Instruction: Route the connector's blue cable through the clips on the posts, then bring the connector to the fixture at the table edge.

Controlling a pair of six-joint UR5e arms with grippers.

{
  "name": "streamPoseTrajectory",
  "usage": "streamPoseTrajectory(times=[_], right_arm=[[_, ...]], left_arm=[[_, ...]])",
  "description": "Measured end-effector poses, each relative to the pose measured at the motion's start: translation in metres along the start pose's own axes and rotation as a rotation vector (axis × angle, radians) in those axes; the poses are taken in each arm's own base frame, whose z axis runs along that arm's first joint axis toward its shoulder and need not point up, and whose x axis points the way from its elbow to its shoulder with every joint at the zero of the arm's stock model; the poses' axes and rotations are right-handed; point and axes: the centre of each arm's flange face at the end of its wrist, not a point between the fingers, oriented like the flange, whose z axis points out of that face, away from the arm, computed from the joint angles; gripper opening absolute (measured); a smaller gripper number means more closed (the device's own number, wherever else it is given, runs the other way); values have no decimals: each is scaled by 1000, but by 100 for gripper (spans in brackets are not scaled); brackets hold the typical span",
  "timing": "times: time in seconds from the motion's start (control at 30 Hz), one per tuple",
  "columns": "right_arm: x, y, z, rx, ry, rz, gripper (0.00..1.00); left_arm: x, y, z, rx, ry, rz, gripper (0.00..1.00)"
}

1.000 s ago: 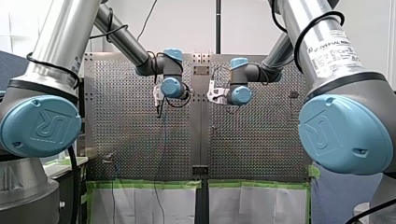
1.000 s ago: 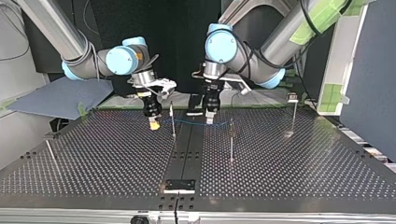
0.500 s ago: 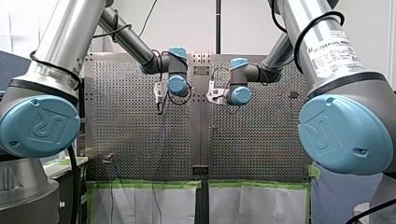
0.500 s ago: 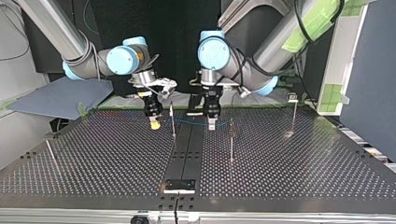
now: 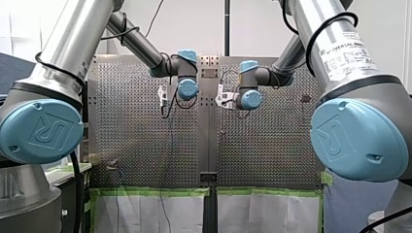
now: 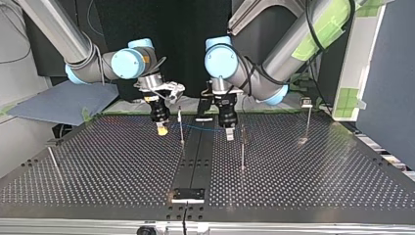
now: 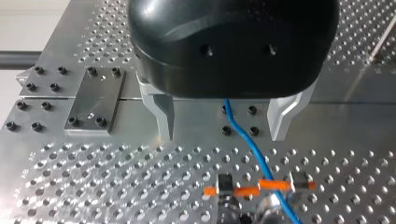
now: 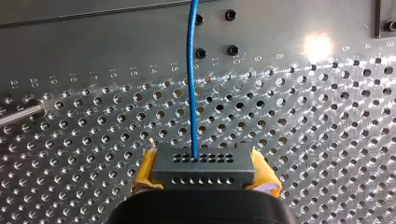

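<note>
My gripper is to carry the blue cable [image 8: 193, 126], which comes out of the grey connector in a gentle bow [image 8: 190, 70], so the cable will lean in a smooth curve as it is carried.
My right gripper [image 8: 203, 184] is shut on the grey connector [image 8: 203, 165], its yellow pads [image 8: 266, 182] against the connector's two sides. The blue cable [image 8: 192, 79] leaves the connector straight ahead. In the top view that gripper [image 6: 161, 129] hangs low beside a thin post [image 6: 181, 125], and the cable [image 6: 203, 129] runs on toward my left gripper [image 6: 229, 133]. My left gripper [image 7: 222, 126] is open; the cable [image 7: 245, 144] passes loose between its metal fingers [image 7: 164, 116] down to an orange clip [image 7: 259, 186] on a post.
A taller post [image 6: 242, 147] stands just beside my left gripper, another post [image 6: 308, 120] at the top view's far right, and a leaning rod [image 6: 53, 159] at its left. A small dark fixture [image 6: 188, 194] sits at the near table edge. A black strip [image 6: 195, 156] runs down the table's middle.
My left gripper has moved toward the top view's right and a little nearer the camera, close to the taller post. My right gripper has held still with the connector.
</note>
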Motion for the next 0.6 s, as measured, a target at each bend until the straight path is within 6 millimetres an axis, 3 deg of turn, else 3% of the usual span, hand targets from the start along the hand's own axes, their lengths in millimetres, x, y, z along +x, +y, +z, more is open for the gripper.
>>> streamPoseTrajectory(times=[0.6], right_arm=[[0,0,0,3,-1,0,0]], left_arm=[[2,-8,-1,6,-22,8,99]])
